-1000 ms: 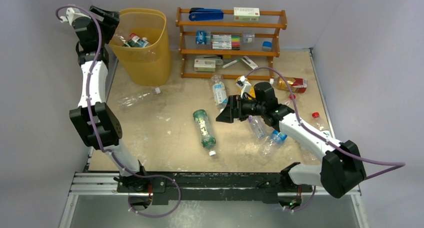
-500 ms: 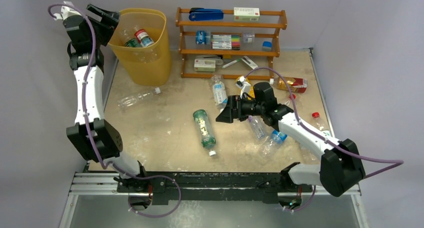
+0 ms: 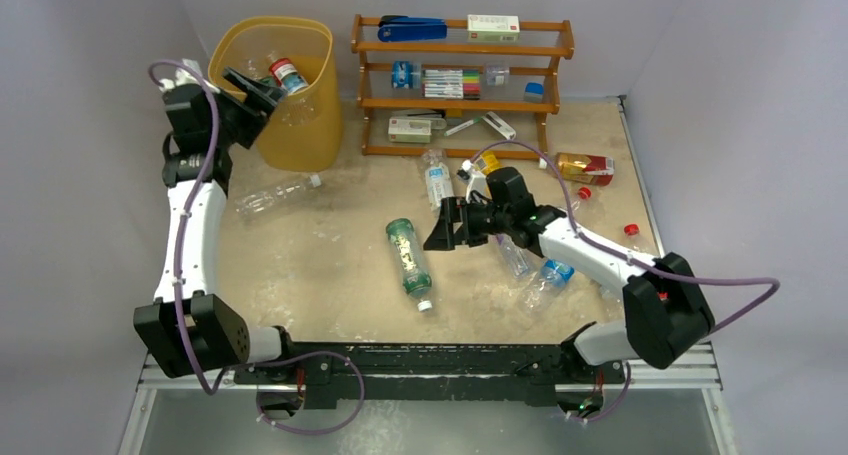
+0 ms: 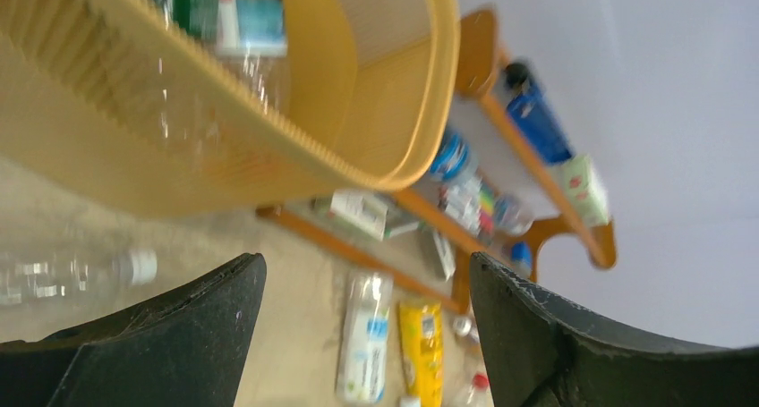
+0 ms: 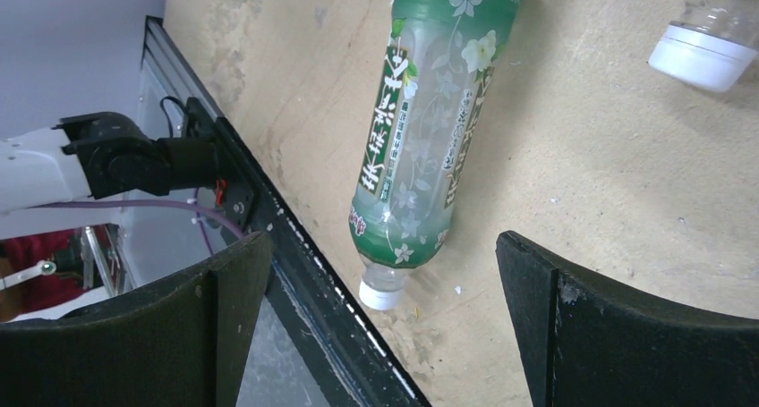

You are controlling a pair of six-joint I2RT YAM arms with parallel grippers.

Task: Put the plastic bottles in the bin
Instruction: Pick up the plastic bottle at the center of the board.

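Note:
The green bottle is lying by my right gripper, far from the yellow bin. My right gripper should pick up the bottle and hand it to my left gripper.
The yellow bin stands at the back left with a red-labelled bottle inside. My left gripper hangs open and empty by the bin's left wall; its wrist view shows the bin just ahead. A green bottle lies mid-table. My right gripper is open just right of it, holding nothing. The right wrist view shows the green bottle below and beyond the gripper. Other bottles lie loose: a clear bottle, a blue-labelled bottle and an orange bottle.
A wooden shelf rack with boxes, pens and a blue stapler stands behind the bottles. More clear bottles lie under my right forearm, and one red-capped bottle lies by the right edge. The black rail marks the near table edge.
My left arm has swung down from above the bin's left rim to its front-left side, gripper still open. My right gripper has shifted slightly left toward the green bottle.

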